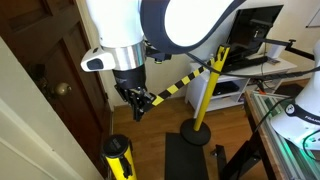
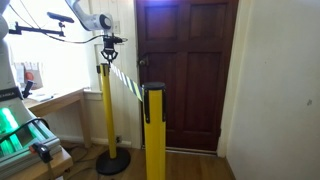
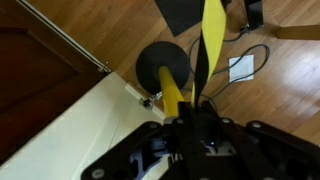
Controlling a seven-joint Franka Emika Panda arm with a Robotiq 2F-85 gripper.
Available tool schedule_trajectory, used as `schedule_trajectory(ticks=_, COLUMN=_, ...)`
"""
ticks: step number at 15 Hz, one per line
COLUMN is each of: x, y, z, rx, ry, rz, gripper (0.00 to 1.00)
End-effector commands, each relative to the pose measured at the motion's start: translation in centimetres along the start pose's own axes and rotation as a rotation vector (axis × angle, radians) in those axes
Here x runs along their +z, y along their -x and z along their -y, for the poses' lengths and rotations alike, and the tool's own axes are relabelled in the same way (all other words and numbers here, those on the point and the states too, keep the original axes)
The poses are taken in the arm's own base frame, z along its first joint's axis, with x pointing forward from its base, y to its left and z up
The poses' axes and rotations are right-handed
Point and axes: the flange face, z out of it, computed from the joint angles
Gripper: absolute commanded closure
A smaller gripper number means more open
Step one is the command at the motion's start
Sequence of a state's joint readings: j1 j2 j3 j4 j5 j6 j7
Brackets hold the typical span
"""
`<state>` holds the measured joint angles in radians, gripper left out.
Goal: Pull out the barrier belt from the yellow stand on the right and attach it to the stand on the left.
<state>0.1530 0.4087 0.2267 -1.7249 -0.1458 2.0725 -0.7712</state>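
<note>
The belt's end (image 1: 145,113) is hanging short of the second stand, so my gripper needs to pull it farther over, across the stand's black top (image 1: 116,145), before letting it down.
A yellow-and-black barrier belt (image 1: 180,83) runs taut from the top of a yellow stand (image 1: 205,95) to my gripper (image 1: 137,103), which is shut on the belt's end. A second yellow stand with a black top (image 1: 118,155) stands just below and beside the gripper. In an exterior view the gripper (image 2: 110,55) hangs over the far stand (image 2: 105,110), and the belt (image 2: 125,80) slopes to the near stand (image 2: 153,135). In the wrist view the belt (image 3: 210,35) leads away from the gripper (image 3: 195,112), with a yellow pole (image 3: 172,92) and its round black base (image 3: 155,60) right below.
A brown wooden door (image 2: 185,70) stands behind the stands, also in the exterior view (image 1: 40,80). A white wall (image 2: 280,90) flanks it. A desk with equipment (image 1: 250,70) is behind the far stand. A white sheet (image 3: 243,67) and a cable lie on the wood floor.
</note>
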Motion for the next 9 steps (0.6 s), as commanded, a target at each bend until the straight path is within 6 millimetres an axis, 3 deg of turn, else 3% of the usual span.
schedule_trajectory(ticks=1, x=-0.7, y=-2.3, z=1.1, rx=-0.017, ry=-0.035, rz=-0.009, gripper=0.95)
schedule_trajectory(ticks=6, x=-1.9, y=-4.8, z=2.8, rx=0.012, ry=-0.054, rz=0.057, gripper=0.95)
schedule_trajectory(ticks=9, x=-2.0, y=-5.7, z=2.7, rx=0.043, ry=-0.037, rz=0.116, gripper=0.95)
